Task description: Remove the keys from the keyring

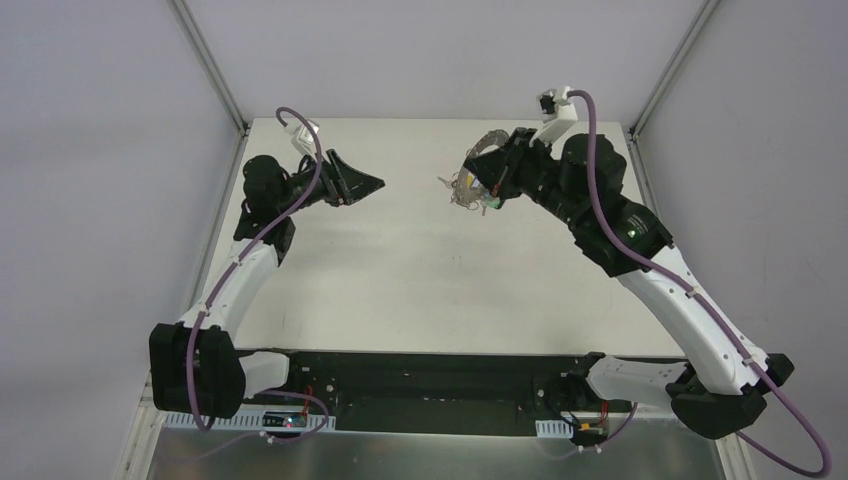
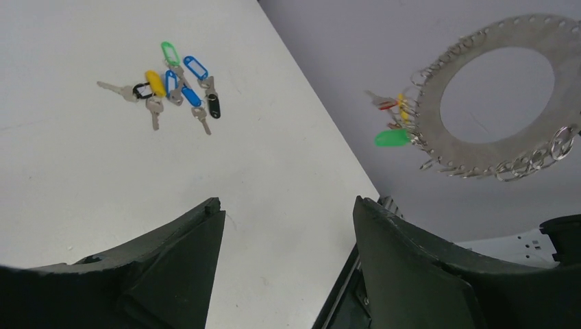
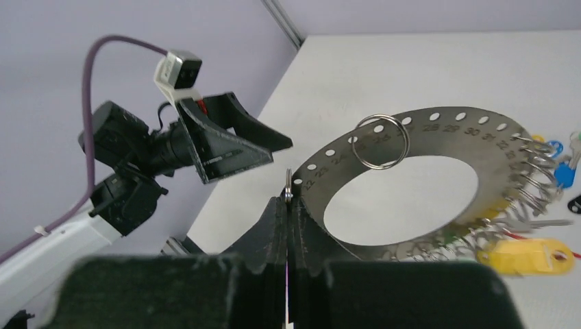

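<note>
I should take the keyring by the green tag (image 2: 392,138) with my left gripper to free my right gripper, which holds the keyring across from the tagged keys (image 2: 397,108).
My right gripper (image 3: 288,200) is shut on the rim of the keyring (image 3: 438,133), a flat grey numbered metal ring fringed with wire loops, and holds it above the table (image 1: 420,270). In the left wrist view the keyring (image 2: 541,48) hangs at upper right with a red-tagged key (image 2: 387,105), a yellow-tagged key (image 2: 403,113) and a green tag (image 2: 392,138) on its left edge. The yellow tag (image 3: 524,255) also shows in the right wrist view. My left gripper (image 2: 288,202) is open and empty, left of the ring (image 1: 485,140) and apart from it.
A loose pile of keys (image 2: 171,89) with green, blue, yellow and black tags lies on the table beyond the left gripper. Blue tags (image 3: 562,173) show past the ring. Grey walls and metal frame posts (image 1: 210,60) border the table.
</note>
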